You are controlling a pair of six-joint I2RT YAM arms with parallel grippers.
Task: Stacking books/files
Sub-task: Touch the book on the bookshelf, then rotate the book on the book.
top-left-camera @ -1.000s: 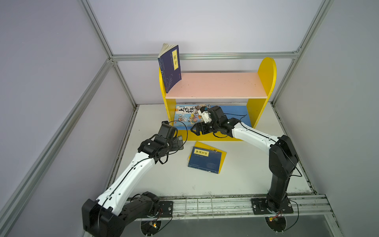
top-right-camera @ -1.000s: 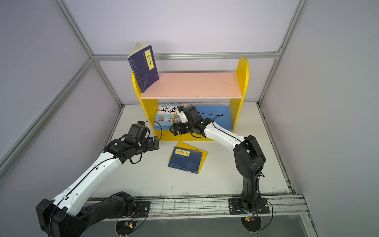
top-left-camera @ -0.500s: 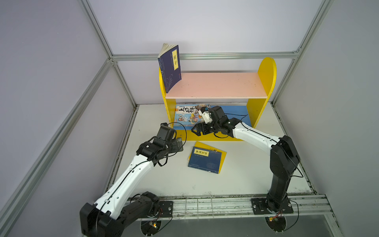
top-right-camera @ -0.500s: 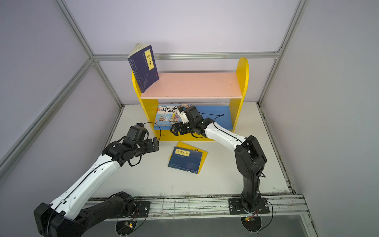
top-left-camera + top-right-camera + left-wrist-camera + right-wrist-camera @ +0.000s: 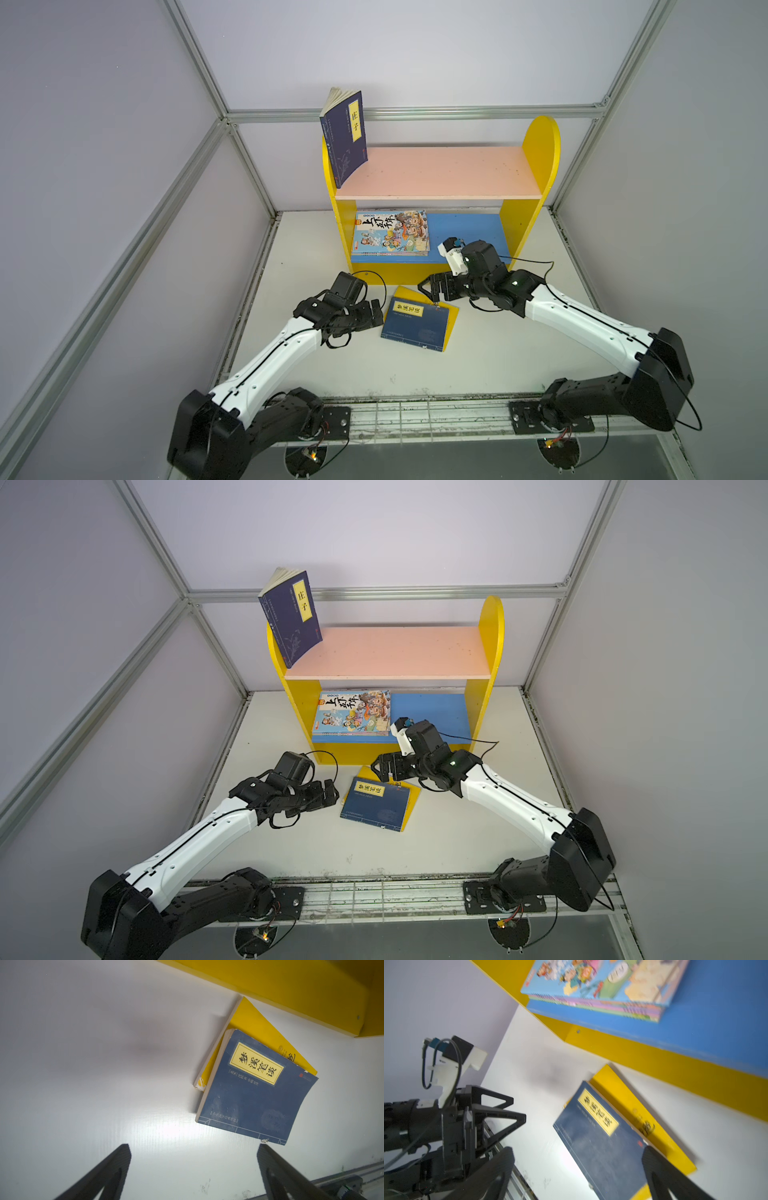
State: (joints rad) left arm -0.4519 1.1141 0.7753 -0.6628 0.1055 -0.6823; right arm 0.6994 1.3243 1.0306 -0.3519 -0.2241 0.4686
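The navy book lies flat on the yellow book, so next my right gripper pushes the navy book's far edge while my left gripper takes its side.
A navy book with a yellow title strip lies flat on a yellow book on the table, in front of the shelf. Another navy book stands leaning on the top shelf's left end. A stack of cartoon-cover books lies on the lower shelf. My left gripper is open and empty just left of the table books. My right gripper hovers open over their far edge.
The yellow shelf unit has a pink top board and a blue lower board, standing against the back wall. Aluminium frame posts and grey walls close in the sides. A metal rail runs along the table's front edge.
My right gripper has drawn back out of the lower shelf, toward the front, to above the table books. My left gripper has moved forward and closer to them.
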